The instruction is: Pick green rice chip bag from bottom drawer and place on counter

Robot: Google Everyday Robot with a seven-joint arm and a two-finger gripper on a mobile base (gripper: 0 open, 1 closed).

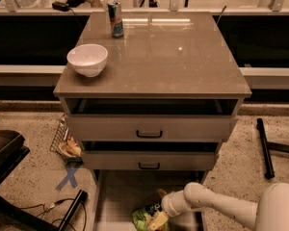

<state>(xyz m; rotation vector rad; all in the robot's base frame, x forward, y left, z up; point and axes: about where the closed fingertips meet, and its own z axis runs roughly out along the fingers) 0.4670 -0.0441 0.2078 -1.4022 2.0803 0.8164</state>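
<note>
Clear pale drawer bottom [118, 197] shows beside the green rice chip bag [144, 218]. I should expect the drawer's bottom to be empty under the bag when I pick it up.
The green rice chip bag [143, 218] lies on the pale floor of the open bottom drawer [118, 196], near the lower edge of the view. My gripper [159, 219] reaches into that drawer from the right on a white arm and sits right at the bag, partly covering it. The counter [183, 57] is the glossy grey-brown top of the cabinet above.
A white bowl [87, 59] stands at the counter's left edge and a drink can [116, 18] at its back. The two upper drawers with black handles stand slightly open. A wire basket [65, 141], a blue floor cross, cables and a black bar lie around the cabinet.
</note>
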